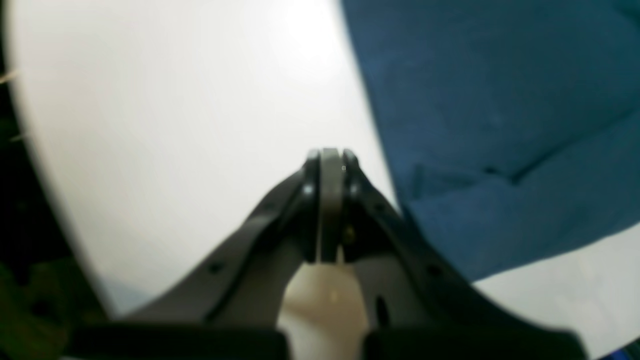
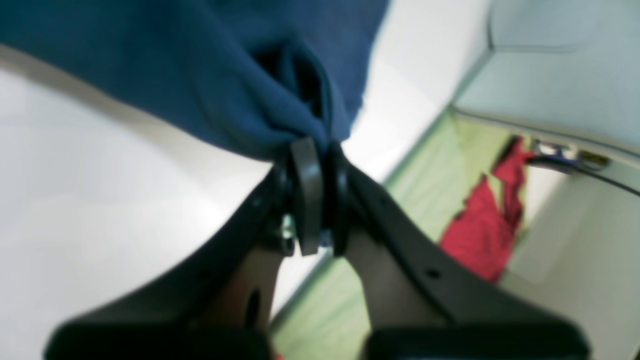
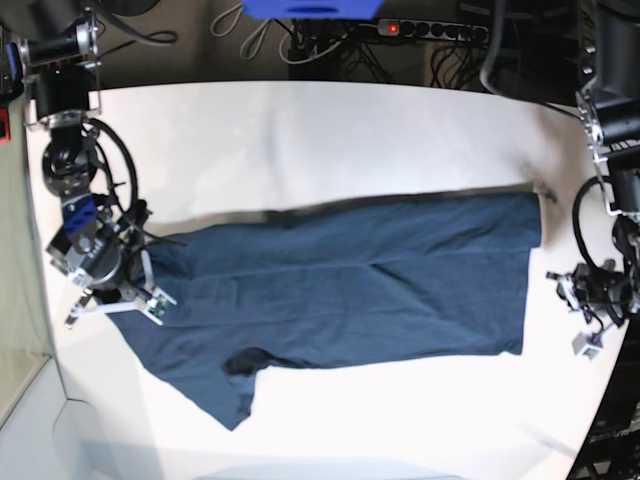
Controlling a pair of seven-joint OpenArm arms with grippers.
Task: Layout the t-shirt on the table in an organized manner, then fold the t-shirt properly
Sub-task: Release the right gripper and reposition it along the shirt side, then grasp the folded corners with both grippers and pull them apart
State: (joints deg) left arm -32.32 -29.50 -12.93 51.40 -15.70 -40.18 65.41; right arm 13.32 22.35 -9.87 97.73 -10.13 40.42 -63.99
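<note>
Next, I grab the t-shirt by its folded corner [image 3: 530,218] with my left gripper before both grippers pull, because my right gripper holds one end of the t-shirt and the other end [image 3: 507,298] lies free.
The dark navy t-shirt [image 3: 350,290] lies spread lengthwise across the white table [image 3: 300,130], with one sleeve [image 3: 215,385] sticking out toward the front edge. In the base view my right arm stands at the shirt's left end. My right gripper [image 2: 316,145] is shut on a bunched fold of the t-shirt [image 2: 240,75], which hangs lifted above the table. My left gripper [image 1: 330,156] is shut with nothing between its fingers. It hovers over bare table just beside the shirt's edge [image 1: 500,125], at the right end in the base view.
The table's curved edge [image 1: 45,165] runs close to my left gripper. Off the table near my right gripper, a red cloth [image 2: 480,225] lies on a green floor. A power strip [image 3: 430,28] and cables lie behind the far edge.
</note>
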